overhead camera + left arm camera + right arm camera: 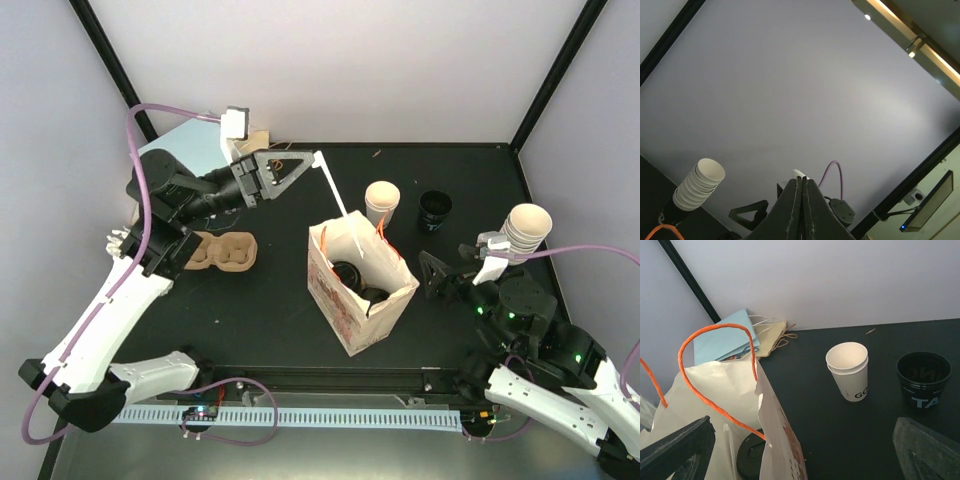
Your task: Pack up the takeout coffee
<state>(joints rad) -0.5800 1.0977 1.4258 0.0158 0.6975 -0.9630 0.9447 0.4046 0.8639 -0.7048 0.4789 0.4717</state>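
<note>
The white straw's lower end (360, 252) points into the bag's opening, so my left gripper should keep lowering the straw and let it go beside the black lids (366, 274).
Two takeout coffee cups with black lids (349, 272) (377, 294) stand inside the open printed paper bag (340, 320) at mid-table. One lid (750, 457) shows below the bag's orange handle (715, 330). My left gripper (308, 160) (802, 178) hangs above and behind the bag, shut on a thin white straw (335, 195) (799, 173) that slants down toward the bag's mouth. To the right of the bag, my right gripper (437, 272) (800, 455) stands open with nothing between its fingers (675, 450).
The brown pulp cup tray (222, 250) lies left of the bag. Open white cups (382, 200) (849, 370) and a black cup (435, 210) (923, 377) stand behind it. A stack of cups (527, 228) (697, 184) sits far right. Flat paper bags (725, 340) lie back left.
</note>
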